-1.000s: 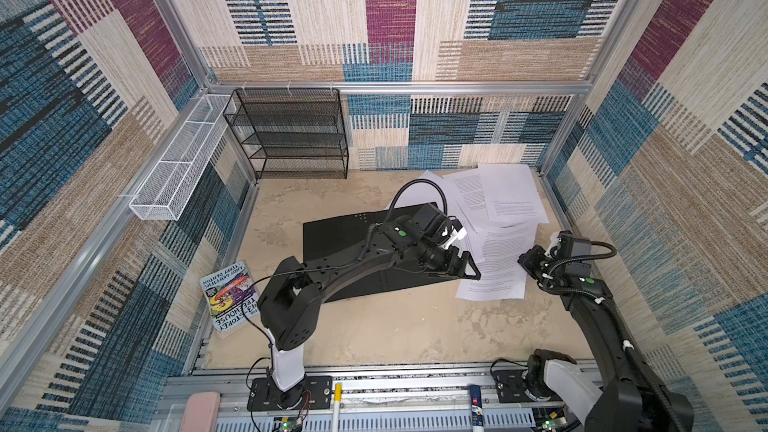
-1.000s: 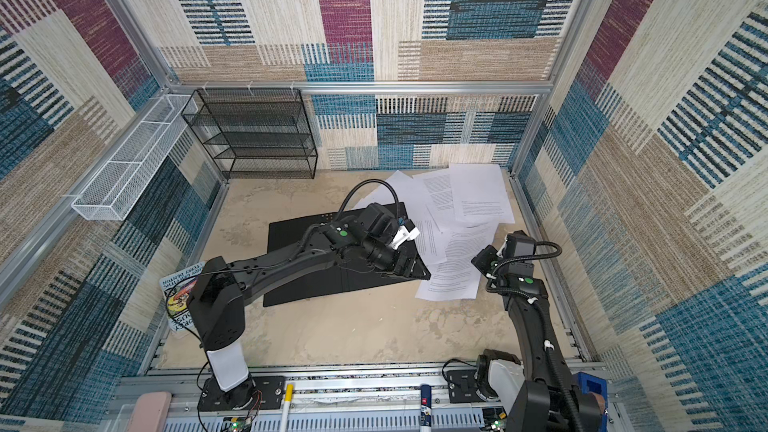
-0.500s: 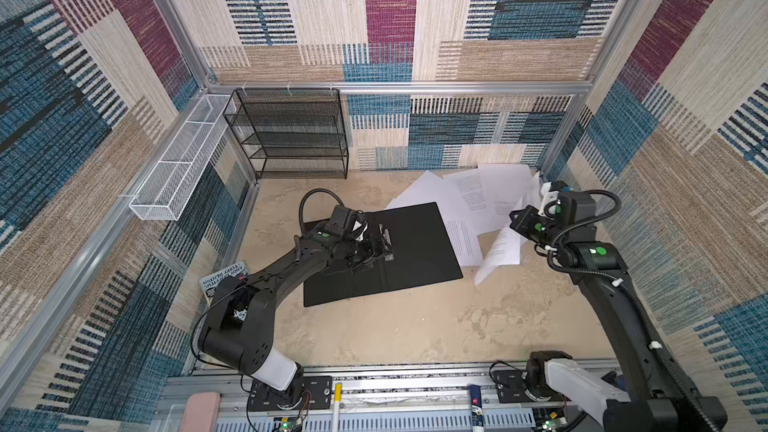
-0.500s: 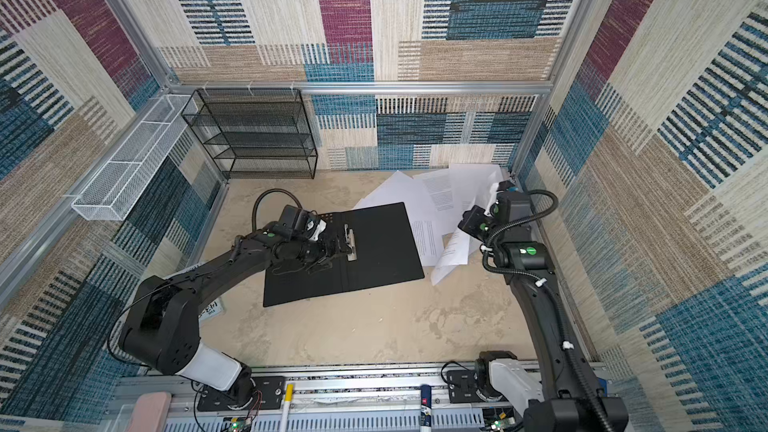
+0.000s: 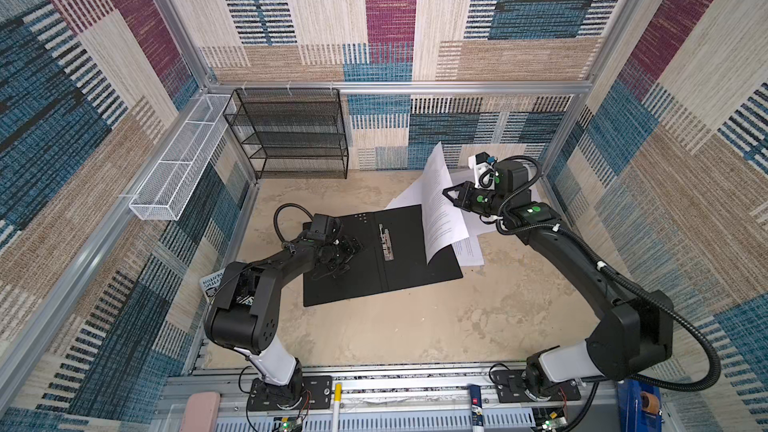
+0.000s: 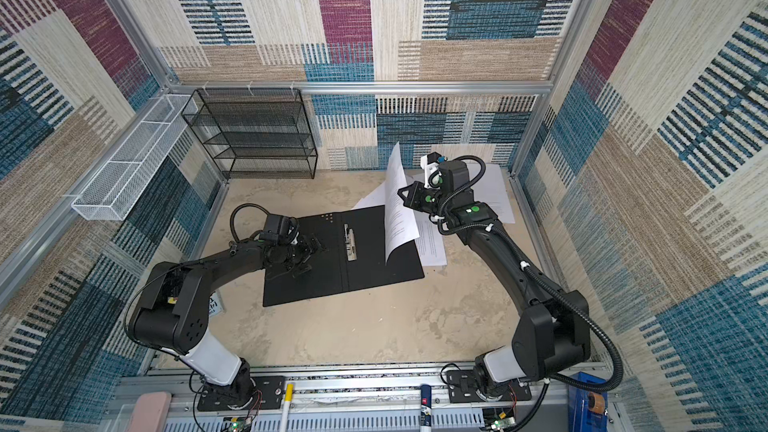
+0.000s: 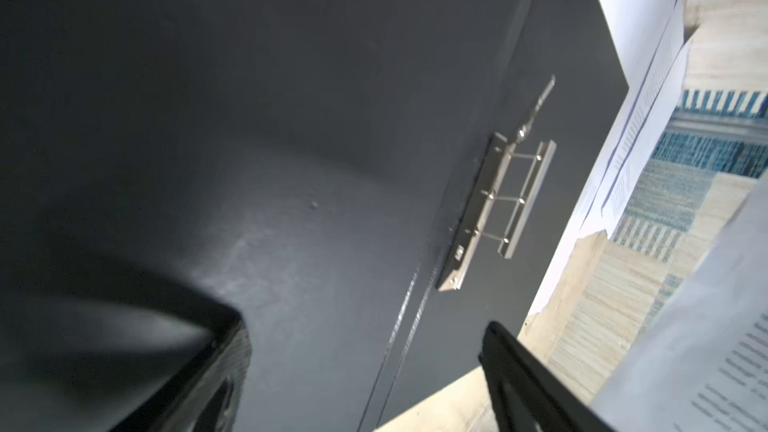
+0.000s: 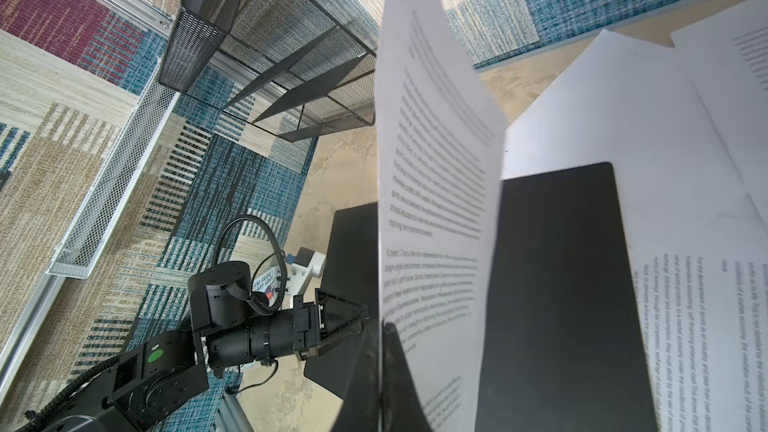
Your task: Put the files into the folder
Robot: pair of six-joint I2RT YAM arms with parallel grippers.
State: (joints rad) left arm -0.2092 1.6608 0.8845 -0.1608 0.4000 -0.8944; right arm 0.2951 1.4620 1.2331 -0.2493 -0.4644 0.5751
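My right gripper is holding the sheet with the sheet's lower edge [image 5: 446, 248] over the folder's empty half [image 5: 409, 245] beside the clip, so it should keep lowering until the sheet lies flat, then let go.
The folder [image 5: 374, 268] [image 6: 332, 276] lies open and flat, black inside up, with its metal clip [image 5: 387, 243] [image 6: 350, 241] [image 7: 498, 201] along the spine. My left gripper [image 5: 349, 249] [image 6: 309, 248] [image 7: 361, 351] is open, low over the folder's left half [image 7: 291, 118], holding nothing. My right gripper [image 5: 448, 193] [image 6: 402, 193] [image 8: 381, 326] is shut on one printed sheet [image 5: 440, 209] [image 6: 399, 209] [image 8: 436, 160]. That sheet stands upright, its lower edge over the folder's right half [image 8: 561, 284]. The other sheets [image 5: 469, 249] [image 6: 494, 193] [image 8: 665, 139] lie overlapping behind and right of the folder.
A black mesh shelf [image 5: 291, 135] [image 6: 253, 135] stands at the back left. A white wire basket [image 5: 178, 160] [image 6: 124, 168] hangs on the left wall. A colourful book [image 5: 212, 282] lies partly hidden under the left arm. Patterned walls enclose the table.
My left arm drew back from the papers to the folder's left half. My right gripper lifted one sheet off the pile and carried it left, over the folder's right half.
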